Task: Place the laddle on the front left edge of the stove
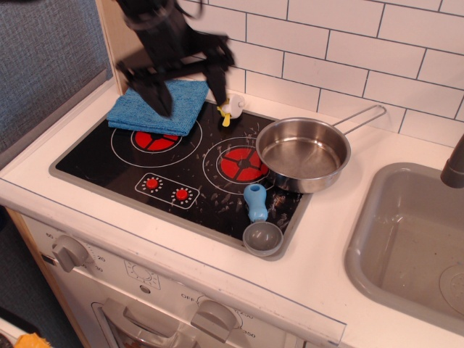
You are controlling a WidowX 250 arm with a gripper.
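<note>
Both sides of the light-blue handle show pale marks (226,197), so I should expect more marks hidden under the laddle (257,210) when I pick it up.
The laddle (259,217) lies at the stove's front right corner, its light-blue handle pointing back and its grey bowl on the stove's rim. The stove (101,156) is a black glass cooktop with two red burners and red control dots. My gripper (187,93) is black, blurred by motion, with its two fingers spread wide and nothing between them. It hangs above the back left of the stove, over the blue cloth, well away from the laddle.
A folded blue cloth (138,112) covers the back left burner's far side. A small yellow and white toy (232,109) lies at the stove's back edge. A steel frying pan (303,154) sits on the back right. A grey sink (409,243) is at the right.
</note>
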